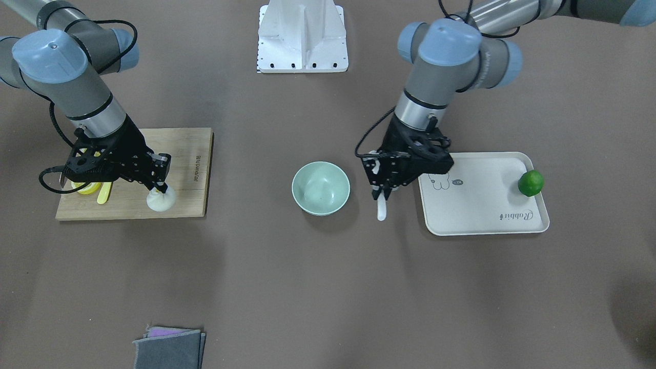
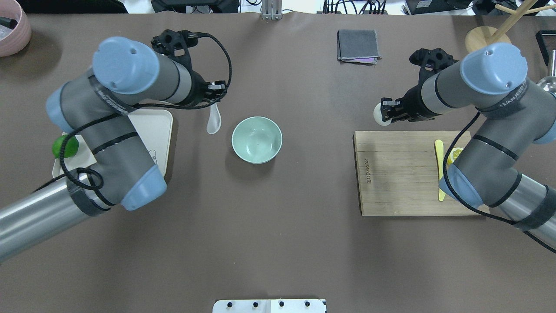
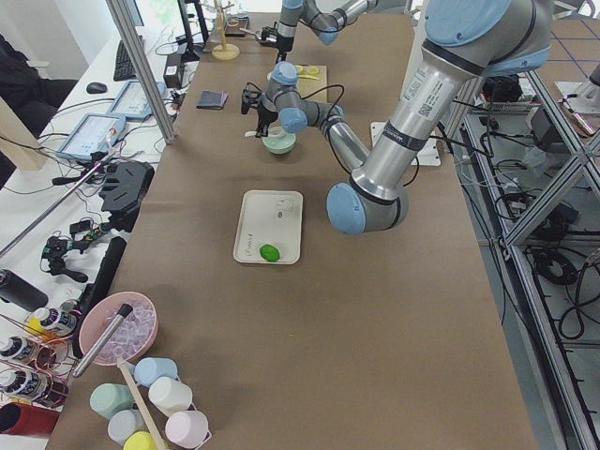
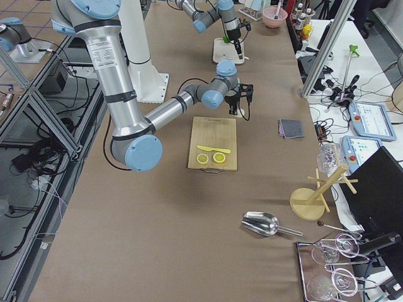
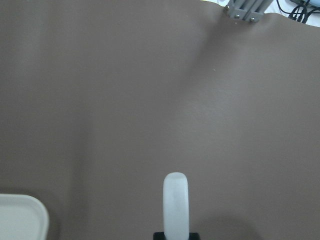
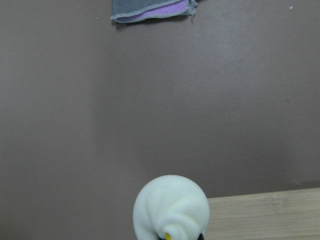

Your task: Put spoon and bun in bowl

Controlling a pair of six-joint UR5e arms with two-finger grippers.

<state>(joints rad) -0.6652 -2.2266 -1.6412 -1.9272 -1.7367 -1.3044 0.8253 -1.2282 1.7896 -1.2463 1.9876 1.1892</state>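
The mint-green bowl [image 1: 321, 188] is too narrow for both grippers, so the robot's left gripper should put the nearby spoon [image 1: 382, 209] down into it and move out of the way before the bun goes in.
My left gripper [image 2: 213, 104] is shut on the handle of the white spoon [image 2: 213, 119], which hangs scoop-down above the table between the white tray and the mint-green bowl [image 2: 256, 139]. The spoon also shows in the front view [image 1: 381, 209] and the left wrist view [image 5: 176, 205]. My right gripper [image 2: 385, 114] is shut on the white bun [image 2: 380, 115] and holds it raised over the far edge of the wooden board. The bun shows in the front view [image 1: 161, 199] and, with its yellow dot, in the right wrist view [image 6: 171, 207]. The bowl [image 1: 321, 187] stands empty at the table's middle.
The white tray [image 1: 482, 215] holds a green lime [image 1: 530, 183]. The wooden cutting board [image 2: 399, 174] carries a yellow plastic knife [image 2: 439, 165] and lemon slices [image 1: 84, 188]. A folded grey cloth [image 2: 357, 45] lies at the far side. A pink bowl [image 2: 11, 28] sits at the far left corner.
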